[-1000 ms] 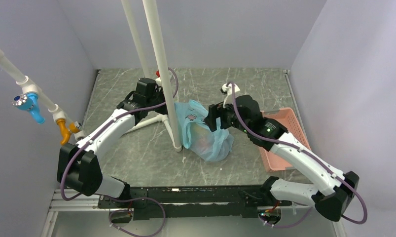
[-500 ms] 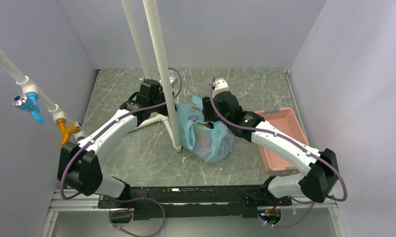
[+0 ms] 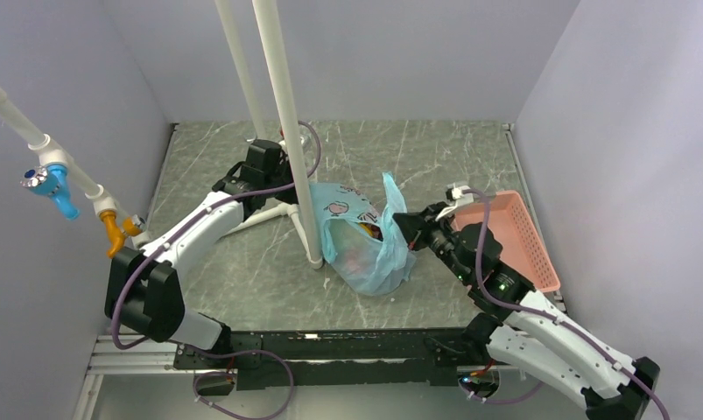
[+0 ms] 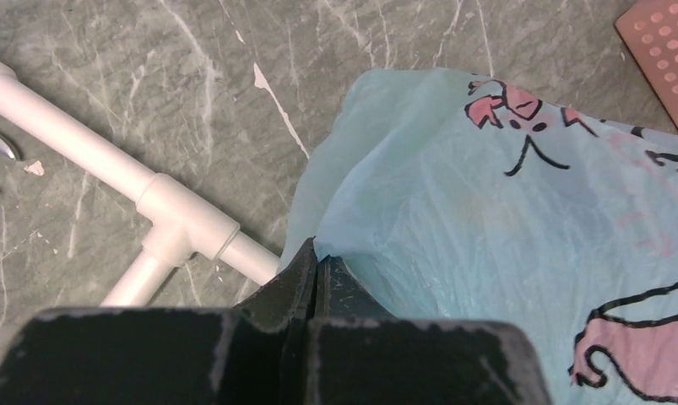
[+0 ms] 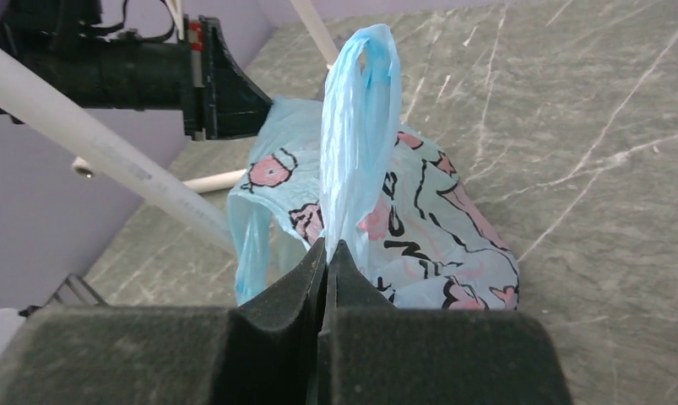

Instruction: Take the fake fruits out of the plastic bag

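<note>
My right gripper keeps pulling the bag's loop handle toward the pink tray (image 3: 509, 240) and lets go once it clears the bag's opening, because my left gripper is holding the bag's far rim (image 5: 278, 111).
The plastic bag (image 3: 365, 249), light blue-green with pink and black print, lies mid-table beside the white pole. My left gripper (image 4: 318, 257) is shut on the bag's far left rim; from the right wrist view its black tip (image 5: 269, 103) meets that rim. The right gripper (image 5: 328, 245) is shut on one loop handle (image 5: 360, 110), which stands straight up; from above that gripper (image 3: 398, 223) sits at the bag's right side. The bag's mouth gapes between the two grips. Fake fruits (image 3: 371, 233) show as dark and orange shapes inside it.
A white upright pole (image 3: 299, 175) with a T-shaped pipe foot (image 4: 183, 224) stands right against the bag's left side, hiding my left fingertips from above. The pink slotted tray (image 3: 509, 236) lies right of the bag, next to my right arm. Walls enclose the table.
My right arm drew back from over the bag toward the near right and its jaws closed on a handle, which now stands up. The bag mouth has widened. The left arm kept its grip.
</note>
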You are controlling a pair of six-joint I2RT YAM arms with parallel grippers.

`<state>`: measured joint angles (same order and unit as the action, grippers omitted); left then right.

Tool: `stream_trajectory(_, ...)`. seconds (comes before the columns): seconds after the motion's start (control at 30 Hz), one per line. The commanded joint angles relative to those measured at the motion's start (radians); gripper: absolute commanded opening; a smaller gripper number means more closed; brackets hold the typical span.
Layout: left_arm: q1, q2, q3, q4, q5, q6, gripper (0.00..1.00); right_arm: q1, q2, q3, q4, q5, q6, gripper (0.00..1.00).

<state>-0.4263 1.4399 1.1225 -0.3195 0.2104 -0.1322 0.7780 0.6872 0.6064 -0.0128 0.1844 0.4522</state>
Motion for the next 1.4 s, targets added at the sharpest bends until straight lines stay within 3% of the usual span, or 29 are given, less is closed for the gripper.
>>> stream_trajectory(0.0, 0.013, 0.011, 0.037, 0.01, 0.024, 0.025, 0.0, -0.004, -0.06, -0.052, 0.018, -0.071, 0.04, 0.0)
stream_trajectory(0.1, 0.037, 0.011, 0.042, 0.013, 0.051, 0.007, 0.0, -0.004, -0.126, -0.114, -0.013, -0.049, 0.02, 0.0)
stream_trajectory(0.23, 0.068, 0.031, 0.087, -0.035, 0.081, -0.012, 0.0, -0.004, -0.187, -0.157, -0.068, 0.163, 0.078, 0.0)
stream_trajectory(0.4, 0.129, 0.07, 0.105, -0.032, 0.204, -0.079, 0.0, -0.003, -0.172, -0.179, -0.122, 0.16, 0.091, 0.0)
stream_trajectory(0.53, 0.127, 0.1, 0.117, -0.06, 0.229, -0.083, 0.0, -0.004, -0.216, -0.194, -0.261, 0.259, 0.166, 0.0)
stream_trajectory(0.57, 0.124, 0.1, 0.111, -0.052, 0.238, -0.087, 0.0, -0.003, -0.233, -0.198, -0.293, 0.279, 0.171, 0.03)
stream_trajectory(0.63, 0.122, 0.1, 0.112, -0.053, 0.222, -0.083, 0.0, -0.004, -0.262, -0.188, -0.344, 0.297, 0.171, 0.21)
stream_trajectory(0.83, 0.123, 0.071, 0.12, -0.068, 0.177, -0.069, 0.0, -0.005, -0.246, -0.098, -0.486, 0.252, 0.277, 0.46)
stream_trajectory(0.87, 0.123, 0.064, 0.115, -0.065, 0.178, -0.072, 0.0, -0.004, -0.237, -0.079, -0.488, 0.223, 0.264, 0.53)
stream_trajectory(0.9, 0.123, 0.057, 0.112, -0.06, 0.179, -0.074, 0.0, -0.005, -0.223, -0.059, -0.466, 0.179, 0.232, 0.67)
stream_trajectory(0.93, 0.123, 0.049, 0.107, -0.054, 0.18, -0.077, 0.0, -0.005, -0.203, -0.034, -0.46, 0.143, 0.207, 0.77)
stream_trajectory(1.07, 0.117, 0.022, 0.1, -0.05, 0.165, -0.066, 0.0, -0.005, -0.071, 0.192, -0.618, 0.171, 0.237, 0.93)
stream_trajectory(1.13, 0.11, 0.01, 0.101, -0.055, 0.14, -0.045, 0.0, -0.005, 0.012, 0.299, -0.676, 0.186, 0.235, 0.99)
stream_trajectory(1.27, 0.089, -0.024, 0.09, -0.051, 0.096, -0.02, 0.0, -0.004, 0.281, 0.63, -0.938, 0.259, 0.291, 0.99)
stream_trajectory(1.37, 0.077, -0.043, 0.073, -0.031, 0.085, -0.02, 0.0, 0.008, 0.401, 0.74, -0.988, 0.244, 0.265, 0.99)
